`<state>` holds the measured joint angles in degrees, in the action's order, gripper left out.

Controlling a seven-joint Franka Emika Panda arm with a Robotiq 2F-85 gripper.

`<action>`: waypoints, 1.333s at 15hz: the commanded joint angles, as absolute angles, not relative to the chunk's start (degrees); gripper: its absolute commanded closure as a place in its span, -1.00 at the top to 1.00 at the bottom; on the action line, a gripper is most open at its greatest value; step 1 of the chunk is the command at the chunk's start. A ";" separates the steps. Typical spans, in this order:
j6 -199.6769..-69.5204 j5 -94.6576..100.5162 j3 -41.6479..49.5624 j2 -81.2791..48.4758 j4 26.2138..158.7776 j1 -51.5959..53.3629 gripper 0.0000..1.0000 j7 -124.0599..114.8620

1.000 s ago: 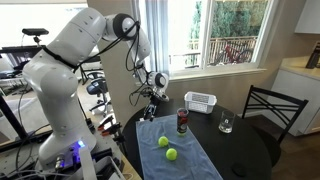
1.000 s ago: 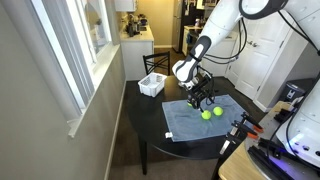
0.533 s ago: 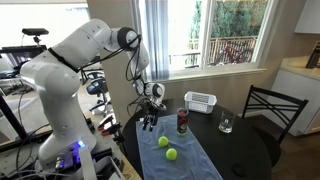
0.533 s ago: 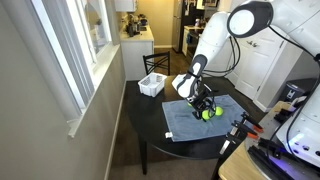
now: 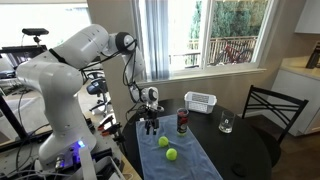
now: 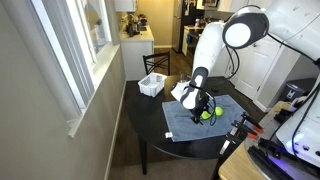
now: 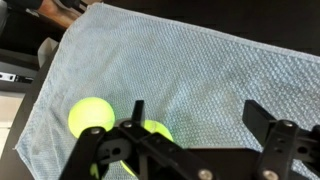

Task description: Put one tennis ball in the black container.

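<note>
The gripper's open fingers are on either side of plain towel, and the nearer tennis ball is behind one finger, so the robot should move over to center on that ball before lowering.
Two yellow-green tennis balls lie on a light blue towel on the dark round table. The black container, a dark upright canister with a reddish band, stands at the towel's far edge. My gripper is open and empty, low over the towel beside the balls. In the wrist view the gripper is open over the towel; one ball lies left of the left finger and another ball is partly hidden behind it. In an exterior view the balls lie right by the gripper.
A white slatted basket stands near the window. A clear glass stands on the table by a black chair. The table's dark edge lies beyond the towel.
The arm has swung down and toward the balls; the gripper has dropped from above the table to just over the towel, still open.
</note>
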<state>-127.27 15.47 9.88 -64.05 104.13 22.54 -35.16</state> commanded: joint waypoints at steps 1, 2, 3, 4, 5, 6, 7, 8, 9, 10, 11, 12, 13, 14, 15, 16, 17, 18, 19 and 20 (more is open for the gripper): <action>-134.99 17.06 11.58 -60.90 110.46 24.51 1.00 -38.60; -136.89 16.73 11.99 -59.81 112.40 24.92 1.00 -39.28; -138.54 16.68 12.47 -59.01 114.11 25.35 1.00 -39.81; -140.50 16.48 13.09 -57.75 116.45 25.65 1.00 -40.62; -142.26 16.51 13.74 -56.67 118.53 26.01 1.00 -41.24; -144.48 16.62 14.63 -55.35 120.91 26.46 1.00 -42.15; -146.49 16.81 15.55 -54.05 123.09 27.06 1.00 -42.77; -149.13 17.15 16.71 -52.79 125.39 27.93 1.00 -43.51; -151.88 17.61 18.14 -51.68 127.59 29.08 1.00 -44.11; -154.34 17.96 19.71 -51.02 129.28 30.22 1.00 -44.48; -156.18 17.94 21.08 -50.49 130.66 31.25 1.00 -44.56; -158.53 17.96 22.32 -50.29 131.73 31.90 1.00 -44.25; -161.31 17.51 23.46 -50.06 133.00 32.63 1.00 -44.17; -164.24 16.76 24.49 -50.30 133.79 33.25 1.00 -44.03; -167.03 15.73 25.50 -50.75 134.45 33.94 1.00 -43.82; -169.61 14.60 26.89 -51.61 134.87 35.08 1.00 -43.92; -171.84 13.15 27.88 -52.73 134.97 35.71 1.00 -43.59; -173.52 11.55 28.78 -53.64 135.12 36.38 1.00 -43.19; -175.17 9.25 29.11 -54.65 135.07 36.37 1.00 -42.87; -176.15 6.76 28.80 -55.51 134.65 35.62 1.00 -42.48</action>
